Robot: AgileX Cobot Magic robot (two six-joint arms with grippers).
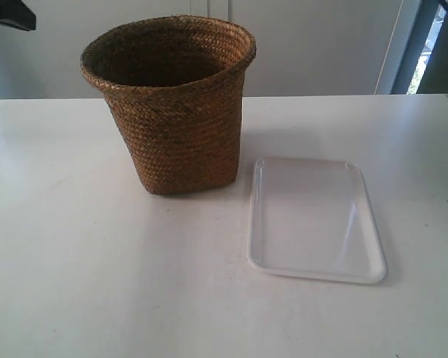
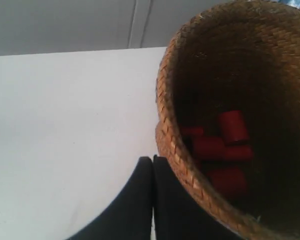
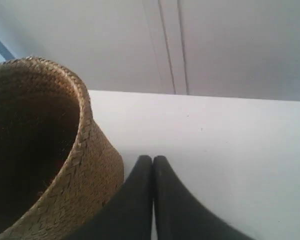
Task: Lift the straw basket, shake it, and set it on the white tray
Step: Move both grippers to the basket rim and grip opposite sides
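Note:
The red cylinders [image 2: 233, 126] are lying loose deep below the basket's rim [image 1: 164, 92], so I expect them to tumble around but stay inside when I shake the straw basket.
The straw basket [image 1: 173, 112] stands upright on the white table, left of the white tray [image 1: 313, 221], which lies flat and empty beside it. In the left wrist view the basket's rim [image 2: 166, 115] curves close by my left gripper [image 2: 153, 160], which is shut with nothing in it, and several red cylinders [image 2: 225, 145] lie inside on the basket's floor. My right gripper [image 3: 152, 159] is shut and empty too, beside the basket's outer wall [image 3: 85, 170]. Only the tip of my left gripper shows in the exterior view, at the top left corner.
The white table [image 1: 97, 276] stretches wide around both objects, its far edge just behind the basket. A pale wall and a door frame [image 1: 399, 45] stand beyond it.

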